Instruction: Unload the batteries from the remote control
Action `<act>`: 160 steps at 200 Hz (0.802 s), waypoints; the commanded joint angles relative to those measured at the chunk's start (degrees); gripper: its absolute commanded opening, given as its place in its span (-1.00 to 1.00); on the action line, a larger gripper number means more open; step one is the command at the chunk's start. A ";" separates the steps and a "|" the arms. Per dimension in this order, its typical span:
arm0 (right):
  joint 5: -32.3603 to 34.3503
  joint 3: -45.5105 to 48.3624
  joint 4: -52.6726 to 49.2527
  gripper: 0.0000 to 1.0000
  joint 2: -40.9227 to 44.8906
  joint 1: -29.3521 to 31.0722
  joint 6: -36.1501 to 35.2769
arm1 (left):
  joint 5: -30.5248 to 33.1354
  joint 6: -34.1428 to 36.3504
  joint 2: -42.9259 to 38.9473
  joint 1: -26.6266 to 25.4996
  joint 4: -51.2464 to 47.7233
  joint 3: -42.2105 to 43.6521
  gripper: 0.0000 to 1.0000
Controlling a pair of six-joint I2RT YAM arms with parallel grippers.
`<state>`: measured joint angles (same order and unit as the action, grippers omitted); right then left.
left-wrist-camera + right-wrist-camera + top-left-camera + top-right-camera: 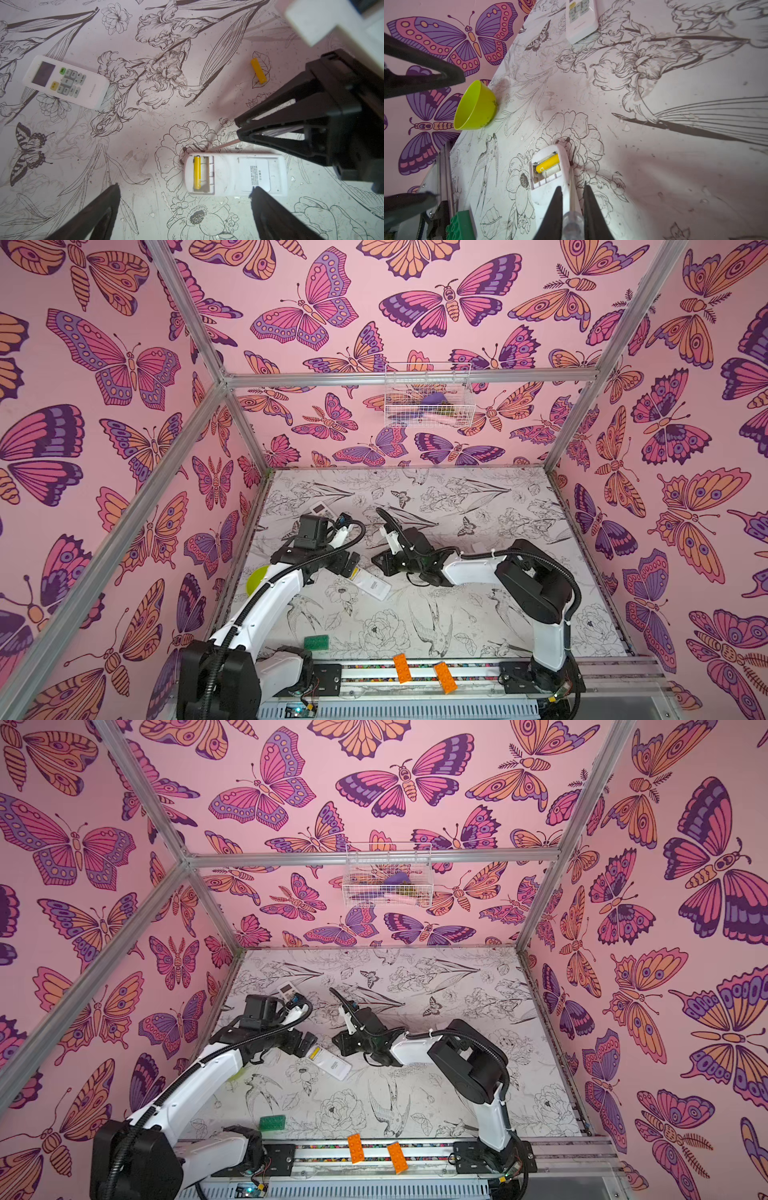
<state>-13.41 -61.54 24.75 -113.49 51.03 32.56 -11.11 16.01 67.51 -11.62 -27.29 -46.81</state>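
Next, I clamp the bay end's sides (204, 174) with my left gripper while my right gripper's screwdriver pries, because the remote control (371, 584) lies unheld with one battery in its bay.
A white remote control (239, 174) lies face down with its battery bay uncovered. One of the yellow batteries (197, 172) sits in that bay beside an empty slot. A second yellow battery (258, 70) lies loose on the table farther off. My left gripper (185, 189) hangs open above the remote's bay end, its fingers wide apart and holding nothing. My right gripper (572, 187) is shut on a clear-handled screwdriver (573, 199), whose shaft runs along the remote's edge (550, 187) towards the bay. In both top views the two grippers face each other over the remote (372, 583).
A second white remote (64, 82) lies face up near the back left. A lime bowl (475, 106) stands at the left wall. A green brick (316, 642) and two orange bricks (402, 668) lie at the front edge. A wire basket (428, 396) hangs on the back wall.
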 commanded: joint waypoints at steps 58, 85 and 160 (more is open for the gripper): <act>-10.39 -6.31 -2.15 -1.00 -6.39 1.27 -0.63 | -6.17 15.01 0.90 4.36 -4.19 -5.33 0.97; -12.00 -5.88 -1.00 -1.00 -5.37 1.51 -0.46 | -14.86 23.06 1.05 6.78 -8.90 -5.02 0.96; -7.66 -1.31 -2.01 -1.00 2.91 1.00 4.75 | -19.68 40.92 1.72 6.58 -12.39 2.98 0.96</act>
<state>-22.44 -64.75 22.48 -114.96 52.10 33.74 -28.10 49.34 68.38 -4.91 -37.98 -48.01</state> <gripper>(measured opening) 0.186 0.980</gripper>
